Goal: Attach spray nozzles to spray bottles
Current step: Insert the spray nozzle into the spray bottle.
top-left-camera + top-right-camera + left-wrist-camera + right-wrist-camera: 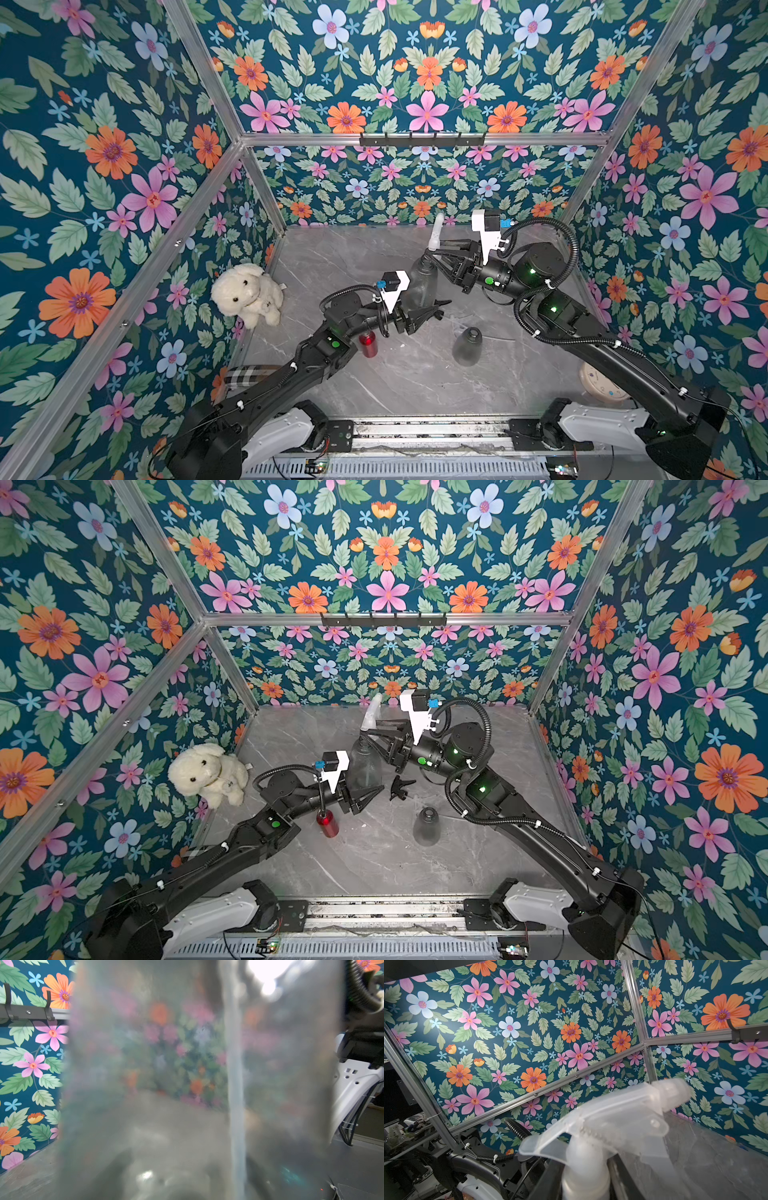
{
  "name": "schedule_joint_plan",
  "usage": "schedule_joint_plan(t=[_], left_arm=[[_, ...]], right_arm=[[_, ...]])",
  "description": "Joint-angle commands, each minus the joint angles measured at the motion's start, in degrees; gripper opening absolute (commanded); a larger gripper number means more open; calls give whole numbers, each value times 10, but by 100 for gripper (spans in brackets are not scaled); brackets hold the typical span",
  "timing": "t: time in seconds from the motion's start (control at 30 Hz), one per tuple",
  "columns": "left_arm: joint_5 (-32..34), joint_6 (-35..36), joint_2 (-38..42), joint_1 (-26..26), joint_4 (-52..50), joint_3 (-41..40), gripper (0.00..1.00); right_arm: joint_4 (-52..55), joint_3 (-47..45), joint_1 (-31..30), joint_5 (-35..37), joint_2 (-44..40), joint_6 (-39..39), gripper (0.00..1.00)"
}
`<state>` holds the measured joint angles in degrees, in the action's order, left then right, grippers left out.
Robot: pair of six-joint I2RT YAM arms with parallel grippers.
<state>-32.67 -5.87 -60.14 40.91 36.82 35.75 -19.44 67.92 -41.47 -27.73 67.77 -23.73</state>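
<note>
The dip tube is inside the grey bottle [235,1080]. My right gripper should keep lowering the whitish nozzle until its collar rests on the neck [427,261], and then let go.
A smoky-grey spray bottle [420,284] [365,766] stands upright mid-table. My left gripper [422,311] is shut round its lower body, and the bottle [166,1076] fills the left wrist view, with a pale dip tube [234,1084] inside it. My right gripper [432,251] [584,1184] is shut on the collar of a whitish spray nozzle [435,235] [612,1118] that sits over the bottle's neck. A second grey bottle [467,345] [427,827] stands uncapped nearer the front. A red bottle [368,343] [327,823] stands beside my left arm. A black nozzle [401,786] lies on the table.
A cream plush toy [247,293] sits at the left wall. Checked fabric [245,374] lies under my left arm, and a round beige object [602,384] under my right arm. A black hook rail [422,139] hangs on the back wall.
</note>
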Motion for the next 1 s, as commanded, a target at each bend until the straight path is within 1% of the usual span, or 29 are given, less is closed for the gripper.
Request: schedule_joint_plan(t=[0.0, 0.3, 0.5, 0.73, 0.97], left_arm=[[8, -6, 5, 0, 25, 5, 0], [3, -15, 8, 0, 28, 6, 0], [-13, -12, 10, 0, 15, 8, 0], [-28, -16, 18, 0, 14, 6, 0], [-17, -19, 28, 0, 24, -2, 0]], right_arm=[[-27, -2, -1, -25, -2, 3, 29], [-58, -3, 0, -60, 7, -4, 29], [-33, 7, -1, -87, 6, 15, 28], [13, 24, 0, -140, 2, 49, 28], [16, 13, -1, -138, -1, 55, 31]])
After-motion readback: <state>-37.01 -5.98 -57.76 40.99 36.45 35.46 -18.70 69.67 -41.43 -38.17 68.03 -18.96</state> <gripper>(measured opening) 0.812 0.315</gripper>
